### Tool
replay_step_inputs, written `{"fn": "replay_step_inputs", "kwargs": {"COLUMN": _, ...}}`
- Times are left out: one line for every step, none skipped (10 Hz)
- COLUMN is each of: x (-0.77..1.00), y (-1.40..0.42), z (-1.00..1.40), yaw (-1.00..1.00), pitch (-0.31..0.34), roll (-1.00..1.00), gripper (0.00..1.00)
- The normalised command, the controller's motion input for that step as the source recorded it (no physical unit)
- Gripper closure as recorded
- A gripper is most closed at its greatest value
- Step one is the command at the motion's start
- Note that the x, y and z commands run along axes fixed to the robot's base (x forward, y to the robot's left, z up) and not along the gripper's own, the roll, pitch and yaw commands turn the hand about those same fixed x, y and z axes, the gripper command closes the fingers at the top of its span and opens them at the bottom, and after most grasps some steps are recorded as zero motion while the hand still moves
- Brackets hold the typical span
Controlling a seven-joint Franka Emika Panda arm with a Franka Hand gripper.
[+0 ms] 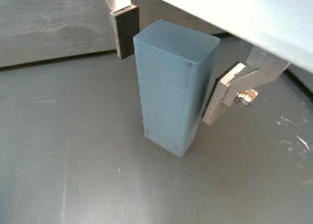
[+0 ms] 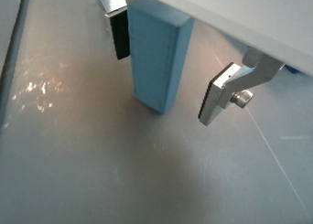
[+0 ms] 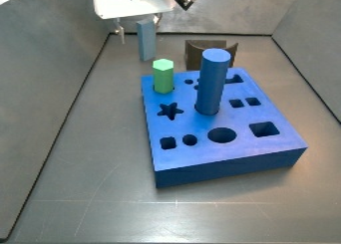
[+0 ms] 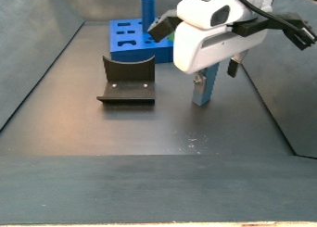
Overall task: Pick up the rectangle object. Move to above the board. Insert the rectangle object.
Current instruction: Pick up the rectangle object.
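Note:
The rectangle object point(image 3: 147, 41) has a four-sided end that matches the board's largest oblong hole point(image 3: 264, 129), so it will go down upright into that hole when I lower it.
The rectangle object point(image 1: 171, 86) is a tall pale grey-blue block standing upright on the dark floor, also seen in the wrist view point(image 2: 156, 58) and in both side views point(image 3: 146, 44) point(image 4: 206, 90). My gripper point(image 1: 171, 81) is down around it with one finger on each side. The jaws stand open, with a clear gap between the block and the right pad in the second wrist view point(image 2: 167, 81). In the side views the gripper point(image 3: 140, 27) point(image 4: 213, 73) is well away from the board point(image 3: 233, 153) point(image 4: 124, 34), a thick bright blue slab with star, round and square holes.
A dark blue cylinder point(image 3: 210, 81) and a short green hexagonal peg point(image 3: 163, 75) stand in the board. A dark fixture point(image 4: 126, 82) stands on the floor beside the block, also seen in the side views. Grey walls enclose the floor.

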Motion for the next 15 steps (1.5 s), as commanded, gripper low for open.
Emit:
{"fn": "replay_step_inputs", "kwargs": {"x": 0.00, "y": 0.00, "z": -0.06, "yaw": 0.00, "pitch": 0.000, "roll": 0.00, "gripper": 0.00}}
{"fn": "replay_step_inputs", "kwargs": {"x": 0.00, "y": 0.00, "z": -0.43, "yaw": 0.00, "pitch": 0.000, "roll": 0.00, "gripper": 0.00}}
{"fn": "replay_step_inputs", "kwargs": {"x": 0.00, "y": 0.00, "z": -0.20, "yaw": 0.00, "pitch": 0.000, "roll": 0.00, "gripper": 0.00}}
{"fn": "replay_step_inputs", "kwargs": {"x": 0.00, "y": 0.00, "z": 0.00, "yaw": 0.00, "pitch": 0.000, "roll": 0.00, "gripper": 1.00}}
{"fn": "replay_step_inputs", "kwargs": {"x": 0.00, "y": -0.02, "z": 0.00, "yaw": 0.00, "pitch": 0.000, "roll": 0.00, "gripper": 1.00}}
{"fn": "replay_step_inputs", "kwargs": {"x": 0.00, "y": -0.08, "z": 0.00, "yaw": 0.00, "pitch": 0.000, "roll": 0.09, "gripper": 1.00}}
{"fn": "replay_step_inputs", "kwargs": {"x": 0.00, "y": -0.07, "z": 0.00, "yaw": 0.00, "pitch": 0.000, "roll": 0.15, "gripper": 1.00}}
{"fn": "replay_step_inputs", "kwargs": {"x": 0.00, "y": -0.01, "z": 0.00, "yaw": 0.00, "pitch": 0.000, "roll": 0.02, "gripper": 1.00}}
{"fn": "replay_step_inputs", "kwargs": {"x": 0.00, "y": 0.00, "z": 0.00, "yaw": 0.00, "pitch": 0.000, "roll": 0.00, "gripper": 1.00}}
{"fn": "replay_step_inputs", "kwargs": {"x": 0.00, "y": 0.00, "z": 0.00, "yaw": 0.00, "pitch": 0.000, "roll": 0.00, "gripper": 1.00}}
{"fn": "replay_step_inputs", "kwargs": {"x": 0.00, "y": 0.00, "z": 0.00, "yaw": 0.00, "pitch": 0.000, "roll": 0.00, "gripper": 1.00}}
{"fn": "replay_step_inputs", "kwargs": {"x": 0.00, "y": 0.00, "z": 0.00, "yaw": 0.00, "pitch": 0.000, "roll": 0.00, "gripper": 1.00}}
{"fn": "replay_step_inputs", "kwargs": {"x": 0.00, "y": 0.00, "z": 0.00, "yaw": 0.00, "pitch": 0.000, "roll": 0.00, "gripper": 1.00}}
{"fn": "replay_step_inputs", "kwargs": {"x": 0.00, "y": 0.00, "z": 0.00, "yaw": 0.00, "pitch": 0.000, "roll": 0.00, "gripper": 1.00}}
{"fn": "replay_step_inputs", "kwargs": {"x": 0.00, "y": 0.00, "z": 0.00, "yaw": 0.00, "pitch": 0.000, "roll": 0.00, "gripper": 1.00}}
